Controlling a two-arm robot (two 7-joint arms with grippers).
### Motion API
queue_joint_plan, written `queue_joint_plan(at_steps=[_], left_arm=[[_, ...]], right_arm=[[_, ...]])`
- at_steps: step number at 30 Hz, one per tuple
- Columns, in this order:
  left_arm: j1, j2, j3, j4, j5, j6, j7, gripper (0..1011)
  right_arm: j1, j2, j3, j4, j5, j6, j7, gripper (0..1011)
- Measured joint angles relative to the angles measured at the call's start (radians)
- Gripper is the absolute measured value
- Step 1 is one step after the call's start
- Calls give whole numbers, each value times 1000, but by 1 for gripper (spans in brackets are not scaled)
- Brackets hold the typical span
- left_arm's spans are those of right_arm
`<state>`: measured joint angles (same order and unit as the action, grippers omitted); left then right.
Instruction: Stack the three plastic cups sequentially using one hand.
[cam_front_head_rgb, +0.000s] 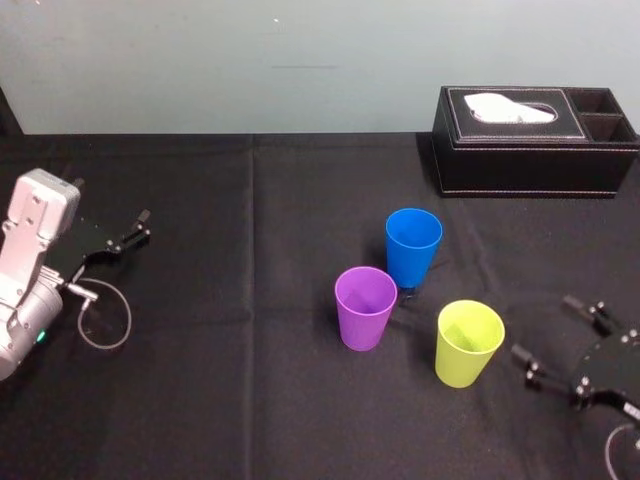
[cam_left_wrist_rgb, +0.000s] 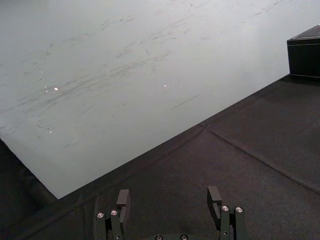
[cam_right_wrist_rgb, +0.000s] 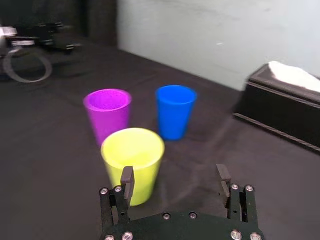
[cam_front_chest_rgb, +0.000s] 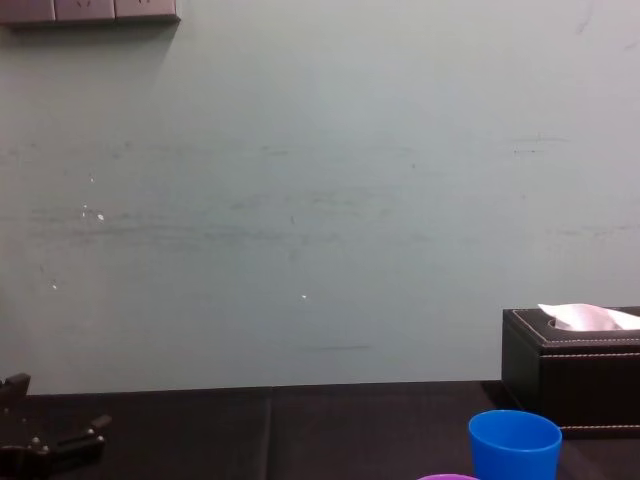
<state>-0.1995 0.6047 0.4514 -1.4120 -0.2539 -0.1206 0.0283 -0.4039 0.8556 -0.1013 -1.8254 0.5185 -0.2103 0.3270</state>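
My gripper will lower the yellow-green cup (cam_right_wrist_rgb: 132, 165) into the blue cup. The yellow-green cup tapers (cam_right_wrist_rgb: 140, 192) toward its base, so it will go down until only its upper part can be seen.
Three plastic cups stand upright and apart on the black cloth: a blue cup (cam_front_head_rgb: 413, 245) farthest back, a purple cup (cam_front_head_rgb: 365, 307) in front of it to the left, and a yellow-green cup (cam_front_head_rgb: 468, 343) nearest at the right. My right gripper (cam_front_head_rgb: 548, 330) hovers just right of the yellow-green cup, open and holding nothing. In the right wrist view the yellow-green cup (cam_right_wrist_rgb: 132, 160) sits ahead of one finger, off the gripper's (cam_right_wrist_rgb: 175, 176) centre, with the purple cup (cam_right_wrist_rgb: 106, 112) and blue cup (cam_right_wrist_rgb: 175, 110) beyond. My left gripper (cam_front_head_rgb: 140, 228) rests parked at the far left, open (cam_left_wrist_rgb: 168, 197).
A black leather tissue box (cam_front_head_rgb: 535, 140) stands at the back right, behind the cups. A loose cable loop (cam_front_head_rgb: 103, 318) lies by the left arm. The wall (cam_front_chest_rgb: 320, 200) closes off the table's far edge. The cloth has a fold line (cam_front_head_rgb: 251, 230) left of centre.
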Motion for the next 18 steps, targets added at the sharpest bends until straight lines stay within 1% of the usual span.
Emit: queue_joint_plan(at_steps=[5, 8, 13, 18], left_arm=[[0, 0, 0, 0, 0, 0, 0, 1011], [0, 0, 0, 0, 0, 0, 0, 1011], [0, 0, 0, 0, 0, 0, 0, 1011], [0, 0, 0, 0, 0, 0, 0, 1011]], right_arm=[[-1, 12, -17, 1, 7, 12, 67, 1003], [1, 12, -23, 1, 7, 22, 83, 1003], [11, -4, -33, 3, 6, 38, 99, 1003], [40, -38, -46, 23, 1, 44, 115, 1003]])
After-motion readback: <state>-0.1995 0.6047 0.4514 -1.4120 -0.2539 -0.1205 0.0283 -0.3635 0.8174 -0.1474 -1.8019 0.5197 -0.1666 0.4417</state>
